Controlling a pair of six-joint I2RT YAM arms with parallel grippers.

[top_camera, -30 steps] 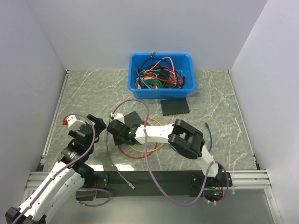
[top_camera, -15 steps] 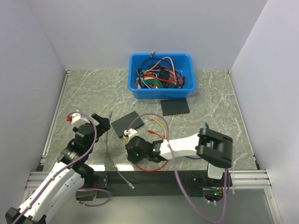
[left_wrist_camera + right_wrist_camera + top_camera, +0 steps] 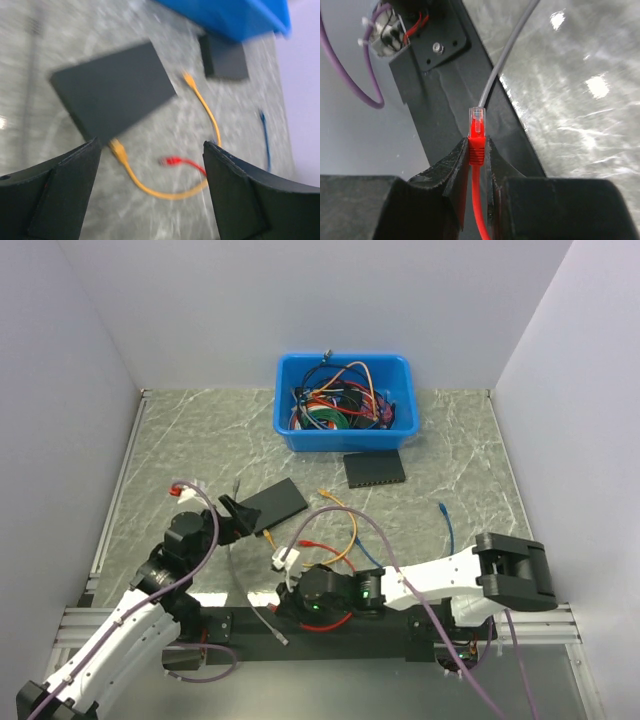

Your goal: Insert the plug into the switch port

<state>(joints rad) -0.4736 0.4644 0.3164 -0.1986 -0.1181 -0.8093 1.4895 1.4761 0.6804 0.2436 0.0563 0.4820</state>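
My left gripper is near the switch box's orange plug [image 3: 268, 535]. It should move forward and down and hold the box by its far edge [image 3: 267, 488] before the red plug goes in.
The thin blue cable [image 3: 447, 532] lies loose on the table at the right, its plug [image 3: 441, 508] at the far end; it also shows in the left wrist view [image 3: 265, 140]. A flat black switch box [image 3: 272, 503] lies left of centre; its ports do not show. My left gripper [image 3: 232, 512] is open and empty just left of it, with the box [image 3: 112, 90] ahead of the fingers. My right gripper [image 3: 290, 602] is at the near edge, shut on the clear-tipped plug of a red cable [image 3: 477, 131].
A second black box [image 3: 375, 468] lies in front of the blue bin [image 3: 345, 405] of tangled cables. An orange cable [image 3: 340, 530] and the red cable's other plug [image 3: 305, 540] lie mid-table. A grey cable [image 3: 255, 610] crosses the black base rail [image 3: 400, 625].
My right arm has swung from the black box back to the near edge, dragging the red cable. My left gripper has moved right, up to the black box.
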